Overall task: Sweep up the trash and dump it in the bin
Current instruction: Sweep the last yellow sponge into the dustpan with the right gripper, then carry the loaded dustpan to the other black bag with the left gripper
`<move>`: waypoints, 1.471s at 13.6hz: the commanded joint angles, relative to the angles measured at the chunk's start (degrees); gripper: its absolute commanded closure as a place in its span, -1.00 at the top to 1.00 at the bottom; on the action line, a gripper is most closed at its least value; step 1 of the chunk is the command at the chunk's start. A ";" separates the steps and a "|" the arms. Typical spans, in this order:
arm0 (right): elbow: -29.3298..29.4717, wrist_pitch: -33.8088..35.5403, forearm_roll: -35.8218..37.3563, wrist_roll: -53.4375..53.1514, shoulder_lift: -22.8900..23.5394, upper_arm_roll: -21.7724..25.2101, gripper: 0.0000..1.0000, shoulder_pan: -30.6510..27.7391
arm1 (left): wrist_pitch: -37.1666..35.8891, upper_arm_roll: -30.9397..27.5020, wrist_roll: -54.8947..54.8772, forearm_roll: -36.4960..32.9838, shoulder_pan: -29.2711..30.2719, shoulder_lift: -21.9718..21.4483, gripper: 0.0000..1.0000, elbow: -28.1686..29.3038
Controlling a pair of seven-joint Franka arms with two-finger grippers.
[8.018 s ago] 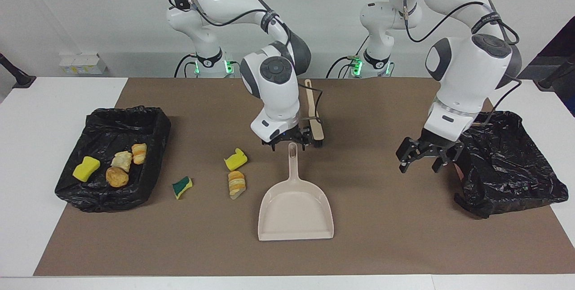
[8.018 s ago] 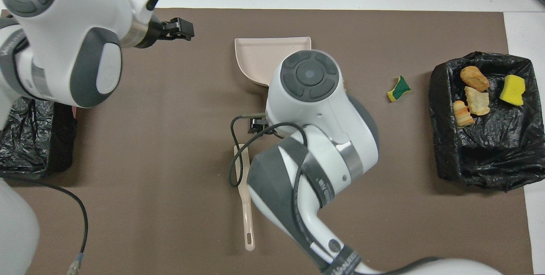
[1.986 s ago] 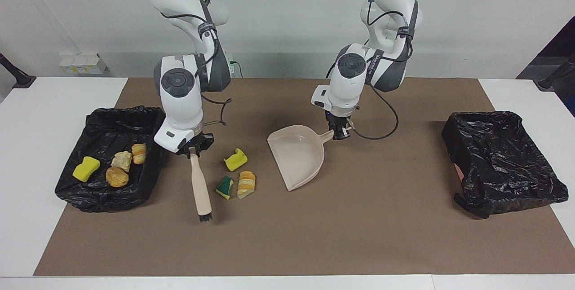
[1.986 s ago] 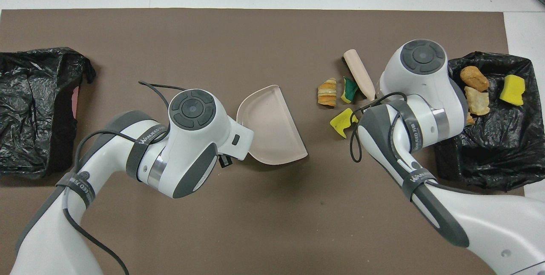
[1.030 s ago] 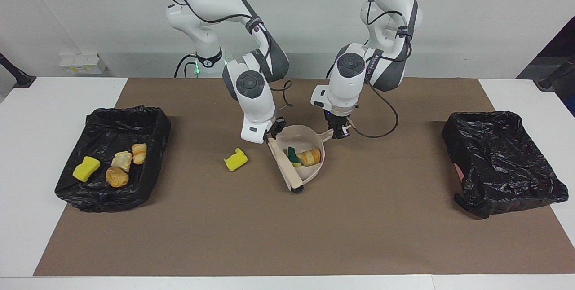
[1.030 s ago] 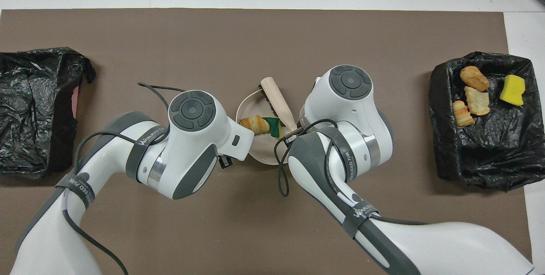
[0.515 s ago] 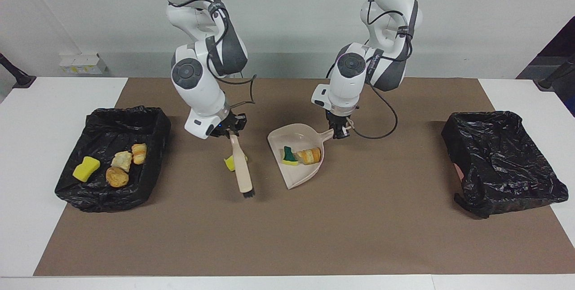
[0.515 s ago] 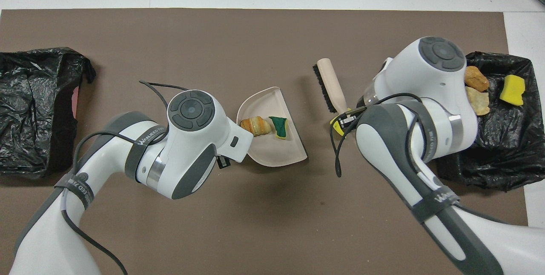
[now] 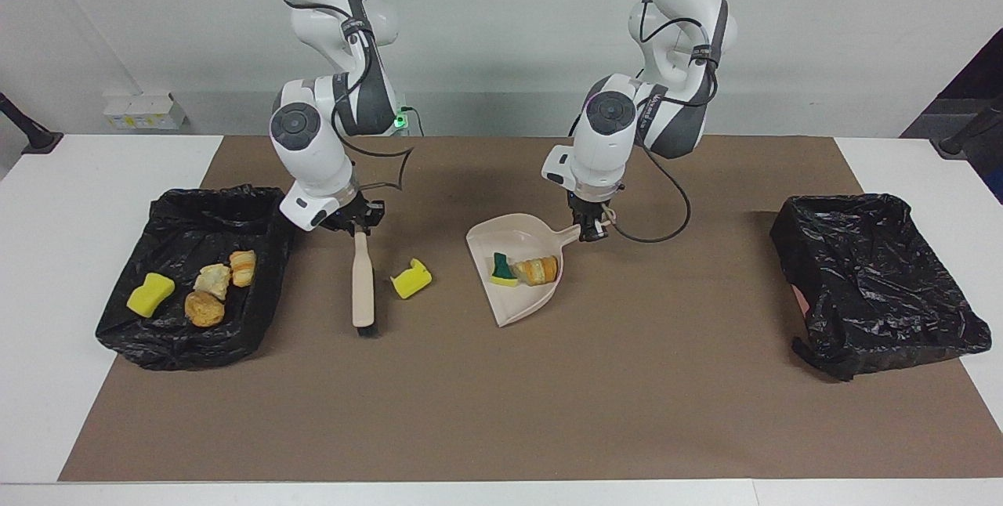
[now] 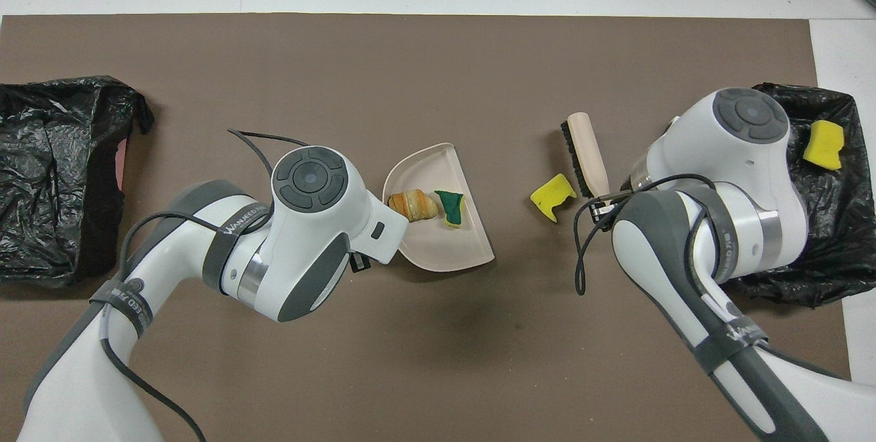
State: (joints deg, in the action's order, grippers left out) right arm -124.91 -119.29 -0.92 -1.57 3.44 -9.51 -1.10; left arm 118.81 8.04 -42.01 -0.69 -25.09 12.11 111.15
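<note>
My right gripper has the brush behind the yellow sponge piece (image 10: 554,196), which is outside the dustpan, so it should sweep back toward the dustpan's open edge (image 10: 472,203) before the dump.
My left gripper (image 9: 592,230) is shut on the handle of the beige dustpan (image 9: 511,238), which rests tilted on the mat mid-table. In the pan lie a green-and-yellow sponge (image 9: 501,269) and an orange bread lump (image 9: 539,270); both show in the overhead view (image 10: 449,204) (image 10: 413,204). My right gripper (image 9: 360,225) is shut on the beige brush (image 9: 363,287), its bristle end just above the mat. A yellow sponge piece (image 9: 410,279) lies on the mat between brush and dustpan, close beside the brush (image 10: 587,154).
A black-lined bin (image 9: 196,204) at the right arm's end holds a yellow sponge (image 9: 150,294) and three bread lumps (image 9: 211,280). A second black-lined bin (image 9: 870,279) stands at the left arm's end. A brown mat (image 9: 501,412) covers the table.
My right gripper has carried the brush over the yellow sponge piece toward the right arm's end, so the brush now stands between that piece and the bin. The dustpan has moved to mid-table and turned.
</note>
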 commanded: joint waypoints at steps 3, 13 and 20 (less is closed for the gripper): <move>-2.19 -5.07 -0.31 -8.00 1.65 -1.21 -1.00 6.62 | -0.06 -0.65 -0.71 -0.10 -0.58 -2.00 -1.00 2.32; 2.74 -4.64 -14.82 -10.66 5.97 -1.04 -1.00 19.03 | 1.08 -0.83 1.23 -0.01 1.44 -2.26 -1.00 3.29; 5.54 0.26 -6.49 -9.59 5.88 -0.60 -1.00 13.23 | -1.37 -0.65 6.50 0.86 7.76 -4.71 -1.00 3.29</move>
State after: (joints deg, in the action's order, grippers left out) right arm -122.20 -122.78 -10.26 -11.81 8.68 -9.86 13.71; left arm 118.55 7.32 -36.84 -0.41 -19.97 11.30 112.18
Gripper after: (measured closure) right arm 0.740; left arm 0.687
